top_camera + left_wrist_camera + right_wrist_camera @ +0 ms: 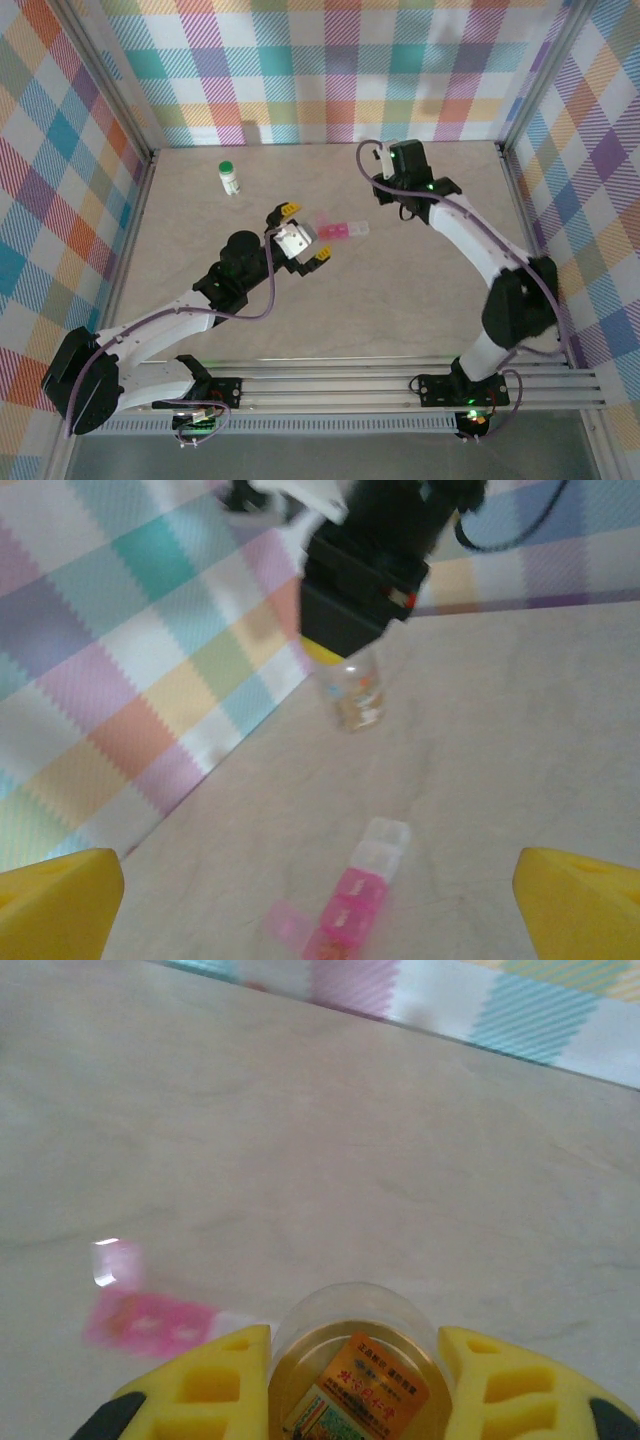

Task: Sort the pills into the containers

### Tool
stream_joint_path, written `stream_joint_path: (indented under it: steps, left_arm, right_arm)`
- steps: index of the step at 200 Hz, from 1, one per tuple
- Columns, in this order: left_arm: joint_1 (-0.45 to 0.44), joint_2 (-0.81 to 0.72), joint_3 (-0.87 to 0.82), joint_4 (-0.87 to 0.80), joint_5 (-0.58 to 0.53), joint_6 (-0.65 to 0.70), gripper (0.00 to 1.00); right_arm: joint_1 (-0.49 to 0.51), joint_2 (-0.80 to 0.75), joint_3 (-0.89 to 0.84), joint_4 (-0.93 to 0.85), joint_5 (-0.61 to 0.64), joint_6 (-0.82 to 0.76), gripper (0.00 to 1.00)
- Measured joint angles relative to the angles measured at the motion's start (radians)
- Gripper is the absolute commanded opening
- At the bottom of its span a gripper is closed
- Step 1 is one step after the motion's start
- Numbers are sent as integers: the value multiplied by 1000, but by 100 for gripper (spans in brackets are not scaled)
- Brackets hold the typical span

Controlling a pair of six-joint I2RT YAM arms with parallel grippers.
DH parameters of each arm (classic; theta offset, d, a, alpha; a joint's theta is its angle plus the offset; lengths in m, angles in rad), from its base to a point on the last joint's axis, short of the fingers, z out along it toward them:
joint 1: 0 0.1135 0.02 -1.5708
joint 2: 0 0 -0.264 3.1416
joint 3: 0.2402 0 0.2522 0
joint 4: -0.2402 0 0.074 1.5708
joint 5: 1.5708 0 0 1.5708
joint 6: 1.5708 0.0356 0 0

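I should put down the clear, gold-topped bottle and steady the box's clear end [359,229] with my right gripper before my left gripper closes the pill box's lid [321,218], now open.
The pink pill box [342,229] lies mid-table, one end lid flipped open [288,921]. My left gripper [304,233] hovers just left of it, open, its yellow fingers [60,905] spread wide on either side of the box [358,905] with nothing held. My right gripper [396,170] points down at the back of the table, shut on the small clear bottle [355,1325], which hangs gold top up between the yellow pads [200,1390]. The left wrist view shows that bottle [356,692] just above the table. The white bottle with green cap [229,177] stands at the back left. Some pills are in view in the pill box's open end compartment.
Checkered walls [80,150] close in the table on three sides. The rail [400,385] with both arm bases runs along the near edge. The pill box [150,1322] shows as a pink blur to the left of the held bottle.
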Motion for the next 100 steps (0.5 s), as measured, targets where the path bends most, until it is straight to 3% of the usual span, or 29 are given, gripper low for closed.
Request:
stream_joint_path:
  steps: [45,100]
  left_arm:
    - [100,-25,0,19,-216,-204,100]
    - [228,-73,15,-71,-375,-542,100]
  right_arm:
    - [-116,289,192,-3,10,-18,0]
    - [-168,454,393,-21,-29,-5,6]
